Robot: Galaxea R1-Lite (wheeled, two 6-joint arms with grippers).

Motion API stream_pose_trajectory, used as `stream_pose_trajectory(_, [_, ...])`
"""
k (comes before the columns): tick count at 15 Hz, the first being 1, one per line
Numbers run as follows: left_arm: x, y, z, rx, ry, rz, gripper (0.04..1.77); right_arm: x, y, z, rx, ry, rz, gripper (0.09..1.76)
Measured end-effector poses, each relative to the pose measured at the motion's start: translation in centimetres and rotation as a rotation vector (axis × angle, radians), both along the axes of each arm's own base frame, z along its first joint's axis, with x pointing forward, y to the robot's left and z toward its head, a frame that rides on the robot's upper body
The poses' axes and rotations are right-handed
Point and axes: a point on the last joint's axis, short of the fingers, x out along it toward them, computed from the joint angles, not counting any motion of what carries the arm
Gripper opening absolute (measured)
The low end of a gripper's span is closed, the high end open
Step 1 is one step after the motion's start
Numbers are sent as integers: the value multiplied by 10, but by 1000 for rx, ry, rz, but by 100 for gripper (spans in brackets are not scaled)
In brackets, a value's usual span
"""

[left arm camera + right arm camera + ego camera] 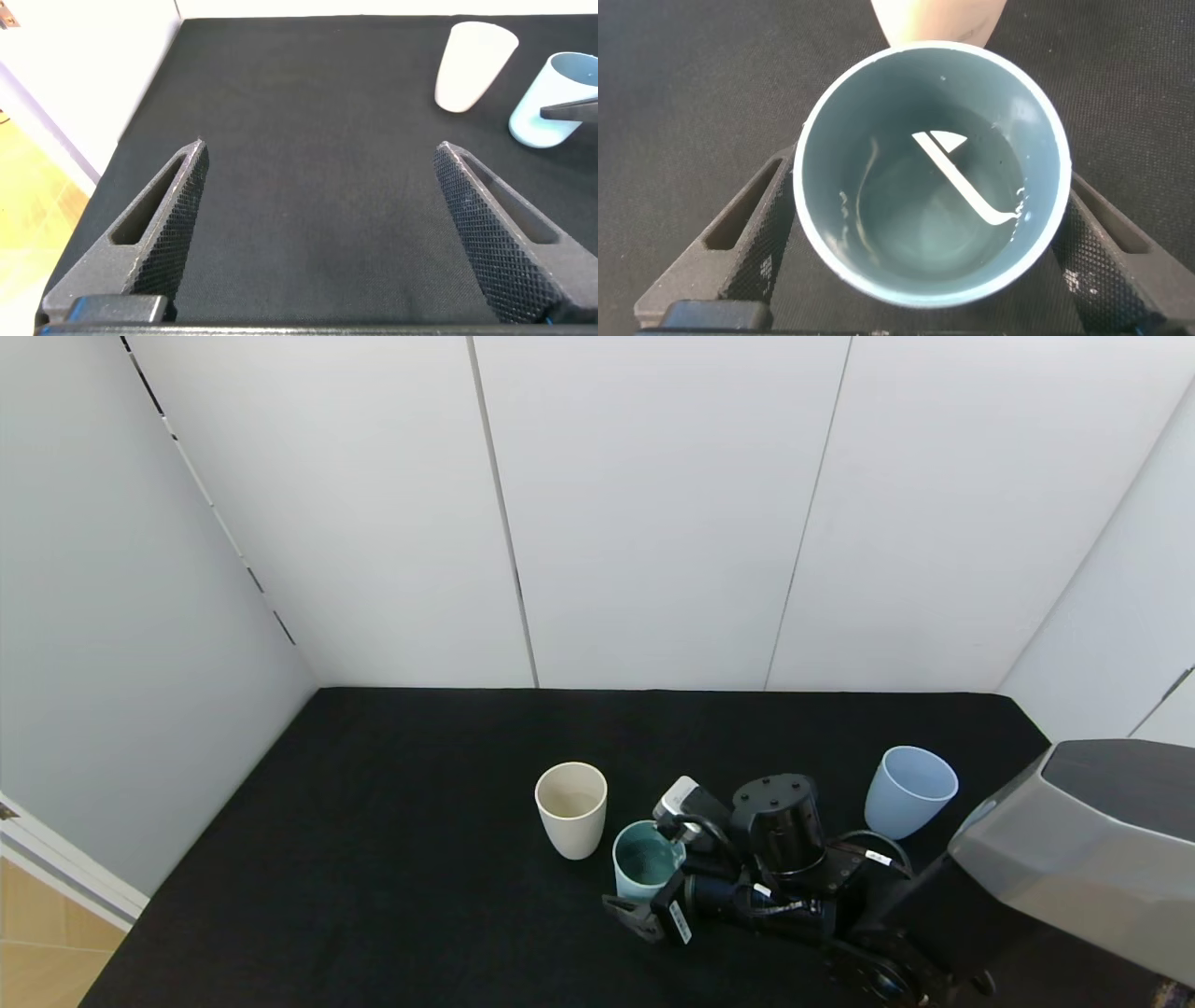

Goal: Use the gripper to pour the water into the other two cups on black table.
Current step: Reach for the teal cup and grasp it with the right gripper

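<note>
The water (938,215) is well below the teal cup's rim (936,300), so it will slosh around but stay in the cup when I pick the cup up and carry it.
The teal cup (644,859) stands upright on the black table (392,821), near the front middle. Water (934,215) lies in its bottom, rippled and glinting. My right gripper (644,868) has one finger on each side of this cup and is still open around it; in the right wrist view (929,173) neither finger grips its wall yet. The cream cup (571,807) stands just to the teal cup's left, close beside it. The periwinkle cup (908,791) stands to the right, beyond my right arm. My left gripper (320,147) is open and empty over bare table.
White wall panels (653,513) border the table at the back and sides. The left wrist view shows the cream cup (472,65), the teal cup (551,107) and the table's left edge (140,121).
</note>
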Motion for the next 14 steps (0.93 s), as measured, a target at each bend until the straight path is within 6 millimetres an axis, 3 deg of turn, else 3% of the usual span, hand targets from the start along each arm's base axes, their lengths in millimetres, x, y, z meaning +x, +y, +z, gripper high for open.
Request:
stream_pose_trajectory(10, [0,0,0,0,0,0,172,3,6,-10,2,-32,-28,171])
stream_pose_trajectory(13, [0,0,0,0,0,-1,172,4,6,-10,3,-33,-28,131])
stream_pose_trajectory(14, [0,0,0,0,0,-1,172,4,6,-10,4,-35,-29,126])
